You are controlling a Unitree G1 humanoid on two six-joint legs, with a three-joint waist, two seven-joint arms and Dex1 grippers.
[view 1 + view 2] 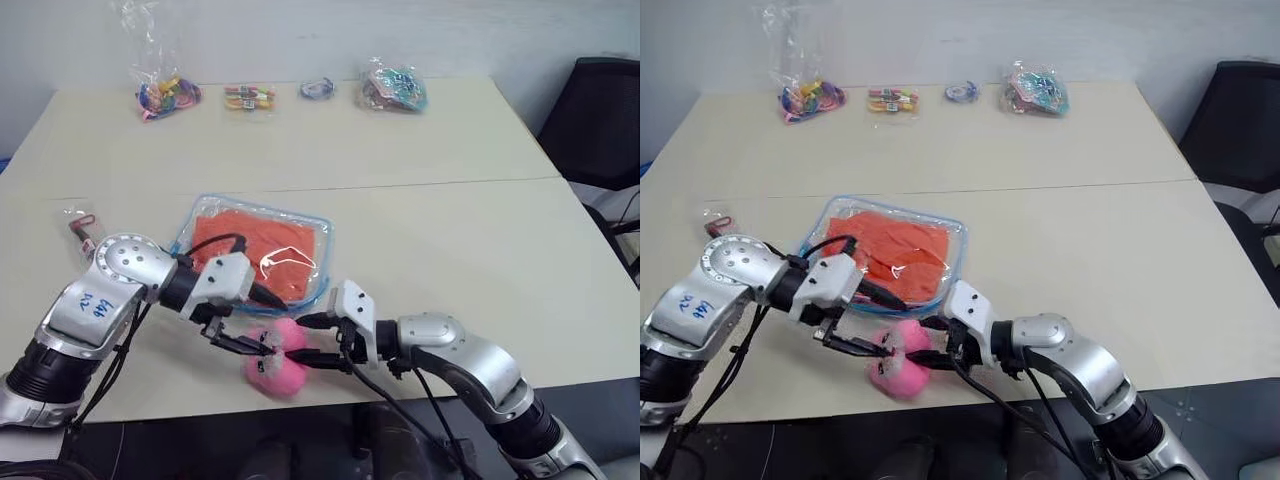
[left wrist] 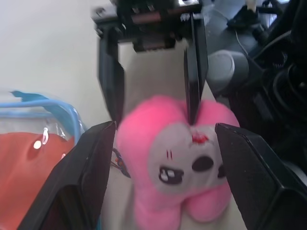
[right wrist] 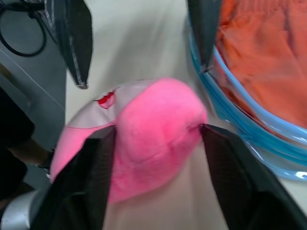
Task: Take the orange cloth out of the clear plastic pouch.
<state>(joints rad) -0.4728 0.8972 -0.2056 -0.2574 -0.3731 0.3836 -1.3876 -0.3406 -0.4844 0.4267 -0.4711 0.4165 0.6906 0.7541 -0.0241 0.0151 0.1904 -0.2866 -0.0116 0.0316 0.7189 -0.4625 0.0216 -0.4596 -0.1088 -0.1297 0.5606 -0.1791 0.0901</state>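
The pink plush toy (image 1: 277, 374) has a gripper on either side of it, so next my right gripper moves back and grips the pouch's blue edging (image 1: 321, 287) while my left gripper pulls the toy to the side.
The clear plastic pouch (image 1: 203, 213) with blue edging lies flat on the table, left of centre. The orange cloth (image 1: 255, 240) is inside it and fills most of it. A pink plush toy (image 1: 282, 372) sits near the table's front edge, just in front of the pouch. My left gripper (image 1: 252, 338) reaches in from the left and is open, its fingers (image 2: 91, 182) on either side of the plush. My right gripper (image 1: 304, 340) comes from the right and is also open. Its fingers (image 3: 235, 177) flank the plush and brush its sides.
Several small clear bags of colourful trinkets (image 1: 165, 95) (image 1: 395, 88) line the table's far edge. A small packet with a red piece (image 1: 82, 225) lies left of the pouch. A black chair (image 1: 600, 110) stands beyond the table's right side.
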